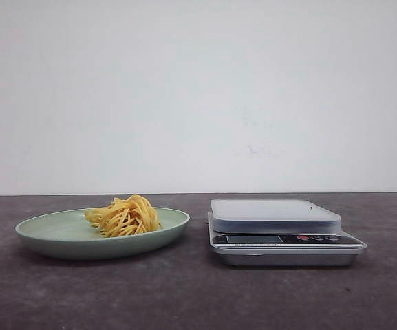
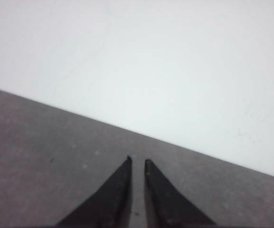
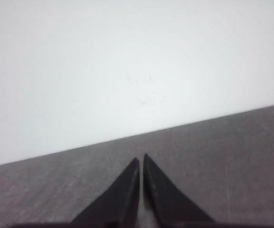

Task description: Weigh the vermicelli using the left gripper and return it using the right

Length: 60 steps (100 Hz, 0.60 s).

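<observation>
The vermicelli (image 1: 136, 205) sticks up above the pale green plate's rim and the space over it is open, so the robot's left gripper goes on moving closer until its fingers are on both sides of the vermicelli pieces (image 1: 125, 220).
The vermicelli (image 1: 124, 216), a small nest of yellow-orange strands, lies on the pale green plate (image 1: 47, 230) at the left of the table in the front view. A silver kitchen scale (image 1: 281, 230) with a flat white platform stands to the right of the plate, with nothing on it. Neither gripper shows in the front view. In the left wrist view my left gripper (image 2: 137, 160) is empty above bare table, its black fingers (image 2: 115, 194) nearly together. In the right wrist view my right gripper (image 3: 141, 158) is empty, its fingers (image 3: 165, 199) almost touching. Plate and scale are out of both wrist views.
The dark grey table (image 1: 198, 295) runs back to a plain white wall (image 1: 198, 89). Bare table lies in front of the plate and the scale, and a narrow gap separates them.
</observation>
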Each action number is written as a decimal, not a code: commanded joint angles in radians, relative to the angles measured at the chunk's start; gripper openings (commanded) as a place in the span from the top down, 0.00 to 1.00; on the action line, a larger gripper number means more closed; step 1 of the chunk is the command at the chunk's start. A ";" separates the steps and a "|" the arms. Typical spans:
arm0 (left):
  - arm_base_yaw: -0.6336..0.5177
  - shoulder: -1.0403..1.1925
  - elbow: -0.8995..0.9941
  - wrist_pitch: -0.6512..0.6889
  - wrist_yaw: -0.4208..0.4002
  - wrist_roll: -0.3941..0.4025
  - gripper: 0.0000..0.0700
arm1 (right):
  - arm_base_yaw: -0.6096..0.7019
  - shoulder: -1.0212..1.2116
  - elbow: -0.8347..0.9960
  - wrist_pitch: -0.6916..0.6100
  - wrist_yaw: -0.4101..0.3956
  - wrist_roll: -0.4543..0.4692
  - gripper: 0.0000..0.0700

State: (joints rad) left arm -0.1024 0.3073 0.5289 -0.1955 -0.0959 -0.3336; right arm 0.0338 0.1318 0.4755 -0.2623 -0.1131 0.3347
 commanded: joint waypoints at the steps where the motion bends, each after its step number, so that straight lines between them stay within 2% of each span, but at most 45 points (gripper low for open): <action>1: -0.001 0.088 0.099 -0.053 0.042 -0.003 0.94 | 0.002 0.037 0.071 -0.023 -0.004 -0.048 0.99; 3: -0.001 0.108 0.122 -0.068 0.060 0.002 0.91 | 0.002 0.050 0.091 -0.032 -0.009 -0.057 0.99; 6: -0.001 0.136 0.154 -0.084 0.087 0.010 0.80 | 0.002 0.068 0.121 -0.046 -0.024 -0.075 0.99; 12: -0.001 0.184 0.204 -0.107 0.125 0.010 0.45 | 0.002 0.104 0.175 -0.072 -0.056 -0.109 0.95; 16: -0.001 0.206 0.228 -0.121 0.142 0.009 0.23 | 0.002 0.126 0.210 -0.094 -0.072 -0.122 0.79; 19: -0.001 0.219 0.243 -0.133 0.154 0.015 0.14 | 0.002 0.140 0.233 -0.107 -0.077 -0.131 0.61; 25: -0.001 0.237 0.265 -0.153 0.180 0.021 0.16 | 0.002 0.164 0.270 -0.119 -0.082 -0.137 0.31; 30: -0.001 0.245 0.271 -0.154 0.204 0.019 0.16 | 0.002 0.176 0.293 -0.120 -0.100 -0.142 0.19; 40: -0.006 0.260 0.273 -0.148 0.233 0.008 0.17 | 0.002 0.197 0.330 -0.124 -0.129 -0.138 0.18; 53: -0.040 0.321 0.278 -0.116 0.281 -0.011 0.26 | 0.002 0.240 0.372 -0.162 -0.175 -0.133 0.18; 60: -0.077 0.379 0.296 -0.117 0.280 -0.021 0.27 | 0.002 0.268 0.386 -0.190 -0.191 -0.134 0.18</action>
State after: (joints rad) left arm -0.1566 0.6384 0.7994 -0.3229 0.1787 -0.3386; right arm 0.0338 0.3744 0.8440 -0.4358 -0.2928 0.2123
